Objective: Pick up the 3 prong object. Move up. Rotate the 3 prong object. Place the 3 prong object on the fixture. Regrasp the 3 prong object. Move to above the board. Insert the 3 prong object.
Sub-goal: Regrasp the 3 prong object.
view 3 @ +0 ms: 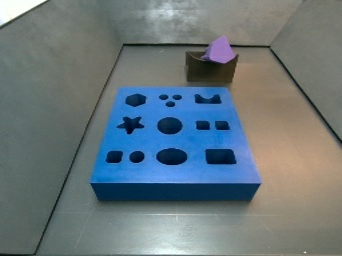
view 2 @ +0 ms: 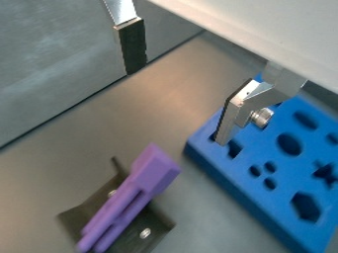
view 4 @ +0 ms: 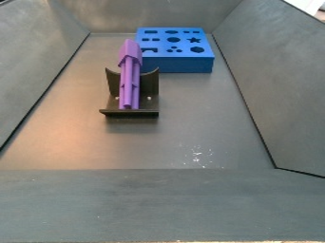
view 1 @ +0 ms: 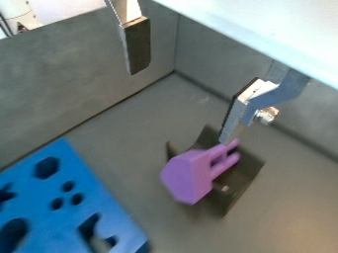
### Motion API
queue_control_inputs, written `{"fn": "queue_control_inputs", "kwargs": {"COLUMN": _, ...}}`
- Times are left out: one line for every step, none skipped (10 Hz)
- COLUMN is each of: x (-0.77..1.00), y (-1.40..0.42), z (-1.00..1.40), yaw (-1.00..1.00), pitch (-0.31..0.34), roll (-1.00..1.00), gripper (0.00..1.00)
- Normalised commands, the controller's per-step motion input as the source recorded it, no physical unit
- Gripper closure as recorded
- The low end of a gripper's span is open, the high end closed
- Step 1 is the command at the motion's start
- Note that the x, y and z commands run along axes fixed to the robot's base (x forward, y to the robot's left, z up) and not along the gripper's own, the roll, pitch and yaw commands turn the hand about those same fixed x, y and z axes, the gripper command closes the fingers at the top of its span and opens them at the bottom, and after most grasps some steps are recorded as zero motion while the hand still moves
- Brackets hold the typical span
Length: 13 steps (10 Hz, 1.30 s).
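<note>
I expect the 3 prong object [view 3: 219,49] to come free at once and leave the fixture standing when I lift, because it leans in the fixture's open-topped notch [view 3: 211,61].
The light-purple 3 prong object [view 1: 199,173] [view 2: 132,203] lies tilted on the dark fixture [view 1: 232,194] [view 2: 149,233], leaning in its notch. In both side views the 3 prong object [view 3: 219,48] [view 4: 129,68] rests on the fixture [view 3: 201,68] [view 4: 127,110], apart from the blue board [view 3: 174,175] [view 4: 178,63]. My gripper [view 1: 185,104] [view 2: 181,99] is open and holds nothing. It hangs above the floor, clear of the 3 prong object, with the board [view 1: 53,203] [view 2: 284,193] to one side. The gripper does not show in either side view.
Grey metal walls [view 3: 54,60] [view 4: 254,57] enclose the floor on all sides. The board's cutouts [view 3: 170,126] face up. The fixture stands near a wall, a short gap from the board's edge.
</note>
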Motion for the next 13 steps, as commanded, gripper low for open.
{"fn": "queue_control_inputs", "kwargs": {"x": 0.0, "y": -0.02, "z": 0.01, "yaw": 0.02, "pitch": 0.01, "roll": 1.0, "gripper": 0.0}}
{"fn": "queue_control_inputs", "kwargs": {"x": 0.0, "y": -0.02, "z": 0.01, "yaw": 0.03, "pitch": 0.02, "roll": 1.0, "gripper": 0.0}}
{"fn": "queue_control_inputs", "kwargs": {"x": 0.01, "y": -0.02, "z": 0.01, "yaw": 0.03, "pitch": 0.024, "roll": 1.0, "gripper": 0.0}}
{"fn": "queue_control_inputs", "kwargs": {"x": 0.02, "y": -0.02, "z": 0.0, "yaw": 0.03, "pitch": 0.034, "roll": 1.0, "gripper": 0.0}}
{"fn": "queue_control_inputs", "kwargs": {"x": 0.04, "y": -0.02, "z": 0.0, "yaw": 0.03, "pitch": 0.043, "roll": 1.0, "gripper": 0.0}}
{"fn": "queue_control_inputs", "kwargs": {"x": 0.05, "y": -0.03, "z": 0.0, "yaw": 0.04, "pitch": 0.059, "roll": 1.0, "gripper": 0.0}}
{"fn": "queue_control_inputs", "kwargs": {"x": 0.06, "y": -0.03, "z": 0.0, "yaw": 0.04, "pitch": 0.07, "roll": 1.0, "gripper": 0.0}}
{"fn": "queue_control_inputs", "kwargs": {"x": 0.08, "y": -0.03, "z": 0.0, "yaw": 0.05, "pitch": 0.103, "roll": 1.0, "gripper": 0.0}}
{"fn": "queue_control_inputs", "kwargs": {"x": 0.09, "y": -0.04, "z": 0.0, "yaw": 0.06, "pitch": 0.118, "roll": 1.0, "gripper": 0.0}}
{"fn": "queue_control_inputs", "kwargs": {"x": 0.1, "y": -0.04, "z": -0.01, "yaw": 0.09, "pitch": 0.152, "roll": 1.0, "gripper": 0.0}}
{"fn": "queue_control_inputs", "kwargs": {"x": 0.1, "y": -0.04, "z": 0.0, "yaw": 0.11, "pitch": 0.182, "roll": 1.0, "gripper": 0.0}}
{"fn": "queue_control_inputs", "kwargs": {"x": 0.1, "y": -0.05, "z": 0.0, "yaw": 0.15, "pitch": 0.192, "roll": 0.84, "gripper": 0.0}}
{"fn": "queue_control_inputs", "kwargs": {"x": 0.1, "y": -0.05, "z": -0.01, "yaw": 0.17, "pitch": 0.181, "roll": 0.71, "gripper": 0.0}}
